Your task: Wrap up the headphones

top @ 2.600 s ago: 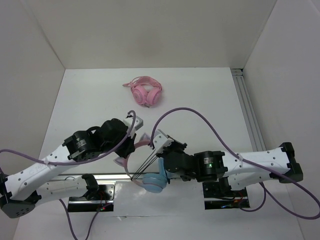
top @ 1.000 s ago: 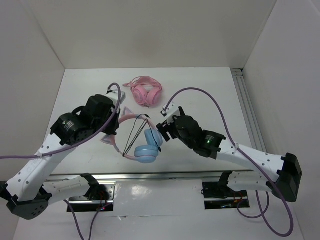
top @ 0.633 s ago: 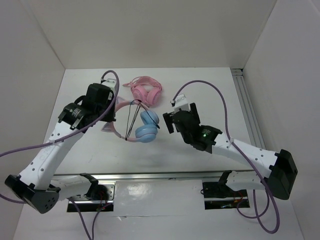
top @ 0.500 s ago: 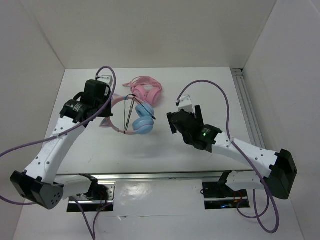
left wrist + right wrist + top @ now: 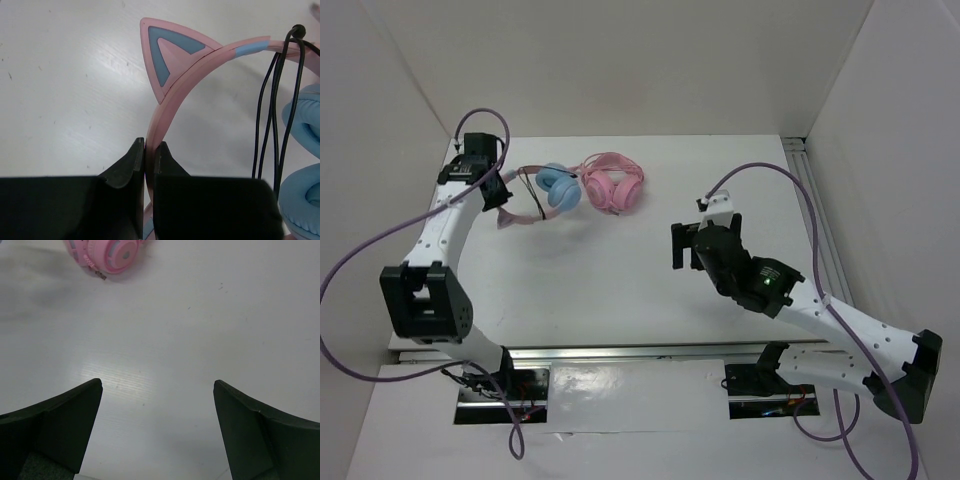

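Note:
My left gripper should go on pulling the headband [image 5: 169, 111] away until a gap opens and then let go, because the light blue ear cups [image 5: 560, 187] sit close against the all-pink headphones.
My left gripper holds the headphones [image 5: 558, 187] above the far left of the table, light blue ear cups beside a thin pink headband [image 5: 186, 80] with a cat ear [image 5: 167, 52]. The black cable [image 5: 272, 110] runs in several strands across the band toward the cups [image 5: 306, 117]. My left gripper [image 5: 500, 198] [image 5: 149, 147] is shut on the headband, just below the cat ear. Right of the table's middle, my right gripper [image 5: 686, 245] [image 5: 157, 385] stands open above bare table, holding nothing.
All-pink headphones [image 5: 613, 187] [image 5: 107, 250] sit directly right of the blue cups, close to them or touching. White walls close in the table on the left, back and right. A metal rail [image 5: 817, 225] runs along the right edge.
My left arm has carried the headphones from the near middle to the far left, next to the all-pink pair. The right gripper has opened off the cable and pulled away to the right.

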Controlling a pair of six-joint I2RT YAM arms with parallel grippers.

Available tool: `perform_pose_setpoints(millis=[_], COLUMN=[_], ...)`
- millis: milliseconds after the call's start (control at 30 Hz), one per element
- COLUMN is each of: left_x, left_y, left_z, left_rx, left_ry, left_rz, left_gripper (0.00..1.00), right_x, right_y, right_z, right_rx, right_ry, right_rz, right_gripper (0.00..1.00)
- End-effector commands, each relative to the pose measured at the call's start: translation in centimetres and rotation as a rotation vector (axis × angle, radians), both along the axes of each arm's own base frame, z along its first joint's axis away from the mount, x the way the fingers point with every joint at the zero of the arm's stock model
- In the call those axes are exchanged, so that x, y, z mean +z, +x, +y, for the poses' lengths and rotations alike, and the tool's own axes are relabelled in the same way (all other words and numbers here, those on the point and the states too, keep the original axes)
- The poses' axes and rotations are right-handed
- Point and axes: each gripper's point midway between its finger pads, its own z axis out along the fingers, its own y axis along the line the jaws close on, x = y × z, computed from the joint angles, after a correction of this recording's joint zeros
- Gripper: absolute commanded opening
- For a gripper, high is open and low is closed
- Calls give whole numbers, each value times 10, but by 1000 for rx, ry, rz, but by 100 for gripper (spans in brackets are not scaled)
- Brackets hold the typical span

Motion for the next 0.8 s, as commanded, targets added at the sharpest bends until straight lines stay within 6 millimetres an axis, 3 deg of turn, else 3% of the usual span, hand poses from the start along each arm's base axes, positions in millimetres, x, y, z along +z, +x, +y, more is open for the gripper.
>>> perform_pose_setpoints(millis=[0,33,100,133,167,300,500,567,667,767], left_x=[-1,2,-14,-40,-38,-69,-105,-125,-140,-145], left_y=[59,70,85,91,97,115,137,136,142,142], left_z=[33,45,58,65,79,95,95,93,80,78], left_rx=[151,177,226,254,312,340,335,337,310,313], left_ry=[-11,0,6,9,10,21,-1,-14,-58,-74], left_rz=[-107,-118,-96,-42,-58,-29,-8,25,37,42], left_gripper=[0,0,0,0,0,0,0,0,0,13], right_x=[9,8,12,12,15,22,26,21,16,9], right_y=[-7,-8,-12,-12,-16,-17,-20,-20,-19,-19], right_z=[15,17,24,24,27,27,31,34,40,44], right_rx=[54,67,111,112,135,148,168,175,184,193], right_ry=[79,94,113,114,117,127,145,141,131,117], right_rz=[25,24,23,23,19,7,-1,9,17,37], right_gripper=[99,99,99,99,99,99,99,99,99,99])
